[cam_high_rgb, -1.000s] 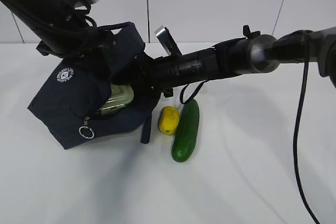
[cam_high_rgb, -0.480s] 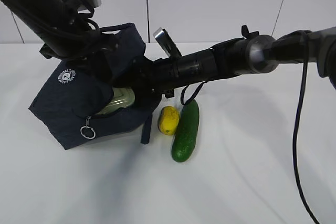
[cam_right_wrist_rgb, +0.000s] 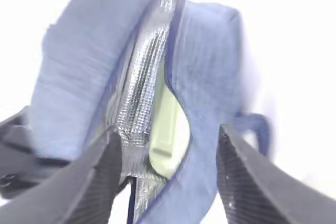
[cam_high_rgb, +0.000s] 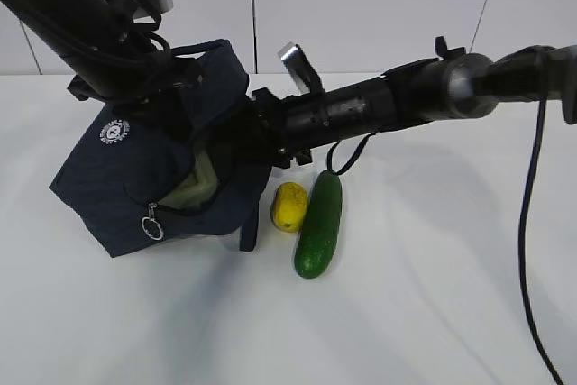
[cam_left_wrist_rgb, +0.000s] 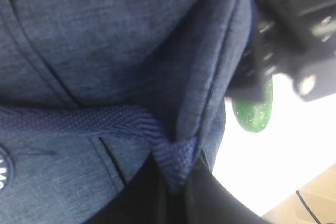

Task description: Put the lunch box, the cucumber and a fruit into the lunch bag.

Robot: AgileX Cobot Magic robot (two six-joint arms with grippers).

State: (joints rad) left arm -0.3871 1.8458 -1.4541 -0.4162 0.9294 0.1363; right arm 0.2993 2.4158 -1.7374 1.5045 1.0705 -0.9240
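Observation:
I expect the cucumber [cam_high_rgb: 320, 224] to slip all the way into the lunch bag when I push it in, because silver lining [cam_right_wrist_rgb: 138, 95] shows beside the pale green lid.
The navy lunch bag [cam_high_rgb: 117, 187] leans tilted on the table with its mouth facing right. My left gripper [cam_left_wrist_rgb: 176, 174] is shut on the bag's woven handle [cam_left_wrist_rgb: 131, 121] and holds it up. The pale green lid of the lunch box [cam_high_rgb: 204, 182] shows inside the silver-lined mouth, and also in the right wrist view [cam_right_wrist_rgb: 169, 124]. My right gripper [cam_right_wrist_rgb: 168, 182] stands open just outside the mouth, empty, with a finger on each side of the bag's edge. Right of the bag lie the yellow fruit [cam_high_rgb: 289, 206] and the cucumber [cam_high_rgb: 318, 223], side by side. A cucumber tip [cam_left_wrist_rgb: 253, 111] shows past the bag.
The right arm [cam_high_rgb: 397, 101] stretches across the table from the right, above the far end of the cucumber. A silver ring pull [cam_high_rgb: 151, 225] hangs at the bag's front. A loose strap [cam_high_rgb: 251, 223] dangles beside the fruit. White table lies in front and to the right.
The right gripper has drawn back to the right from the bag's mouth, and its jaws have spread wider. The lunch box now sits deeper in the bag. The left gripper keeps its hold.

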